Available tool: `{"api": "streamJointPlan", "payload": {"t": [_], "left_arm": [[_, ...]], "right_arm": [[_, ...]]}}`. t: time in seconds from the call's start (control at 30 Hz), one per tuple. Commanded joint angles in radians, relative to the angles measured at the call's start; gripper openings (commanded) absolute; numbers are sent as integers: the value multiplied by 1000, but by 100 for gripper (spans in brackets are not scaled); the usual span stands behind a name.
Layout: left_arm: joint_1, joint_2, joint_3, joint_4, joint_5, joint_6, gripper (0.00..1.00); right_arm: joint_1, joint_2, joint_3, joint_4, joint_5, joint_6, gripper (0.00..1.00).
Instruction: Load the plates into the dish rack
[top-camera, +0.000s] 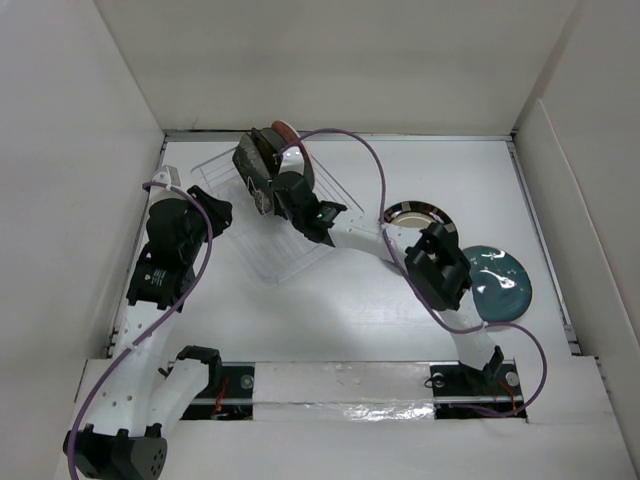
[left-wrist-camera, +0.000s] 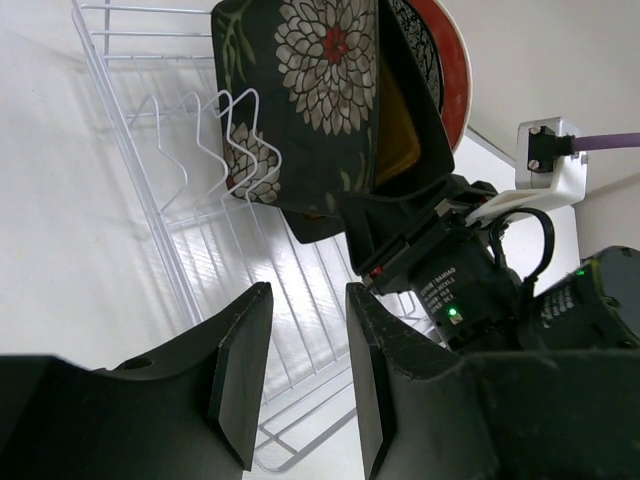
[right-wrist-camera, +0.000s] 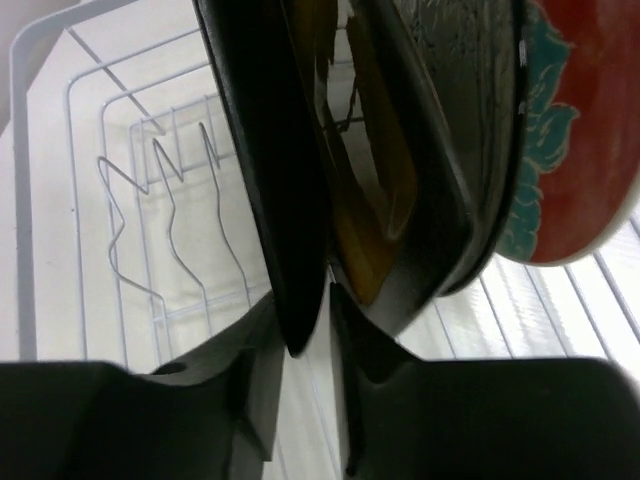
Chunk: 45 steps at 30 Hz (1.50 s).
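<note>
I can see that the dark floral square plate (left-wrist-camera: 305, 105) leans away from the amber-centred square plate, so next my right gripper stands it up straight again along that plate (left-wrist-camera: 398, 130) before the gripper opens.
The dish rack (top-camera: 262, 238) stands at the back left, and it also shows in the left wrist view (left-wrist-camera: 150, 150). Four plates stand on edge in it: the dark floral square plate (top-camera: 252, 170), the amber-centred square plate (left-wrist-camera: 395, 130), the black-rimmed grey patterned plate and the teal-red patterned round plate (top-camera: 285, 132). My right gripper (top-camera: 278, 192) is over the rack, shut on the lower edge of the dark floral plate (right-wrist-camera: 260, 150). My left gripper (left-wrist-camera: 305, 380) is open and empty at the rack's left side (top-camera: 215, 210). The dark striped-rim plate (top-camera: 415, 215) and the plain teal plate (top-camera: 505, 285) lie on the table at the right.
White walls box in the table on three sides. The right arm's elbow (top-camera: 440, 265) hangs over the gap between the two flat plates, partly covering both. A purple cable (top-camera: 375, 165) loops above the table. White wire dividers (right-wrist-camera: 150, 200) stand free in the rack's left part.
</note>
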<state>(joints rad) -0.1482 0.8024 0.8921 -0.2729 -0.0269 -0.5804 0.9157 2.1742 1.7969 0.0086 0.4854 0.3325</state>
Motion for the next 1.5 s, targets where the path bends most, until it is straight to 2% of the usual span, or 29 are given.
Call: {"api": "streamJointPlan", "payload": {"t": [0.0,0.07,0.17,0.47,0.63,0.97,1.1,1.13,1.3,1.37,1.47], "left_arm": [[9,-11,-10,52,15,10,33],[9,-3,-12,52,22,10,33],[9,-6,-18,49,22,13,33],[9,-6,-19,55,19,14,33],[9,-5,-21,61,22,14,33],[9,-5,-24,64,22,21,33],[9,-3,-22,61,22,22,33],[9,-6,-24,63,22,22,33],[9,-8,-25,64,22,22,33],[9,-12,-28,70,22,19,33],[9,-8,-27,70,22,20,33]], "right_arm": [[9,36,71,63,25,-22,19],[9,62,143,22,65,-45,7],[29,55,147,57,134,-105,0],[63,16,213,120,284,-237,0],[72,7,263,128,320,-277,0],[81,15,381,1,311,-306,0],[81,-30,283,14,303,-284,0],[81,-51,213,40,302,-277,0],[90,-50,87,76,317,-195,0],[91,-92,-35,223,343,-156,0],[91,-114,-93,329,375,-113,0]]}}
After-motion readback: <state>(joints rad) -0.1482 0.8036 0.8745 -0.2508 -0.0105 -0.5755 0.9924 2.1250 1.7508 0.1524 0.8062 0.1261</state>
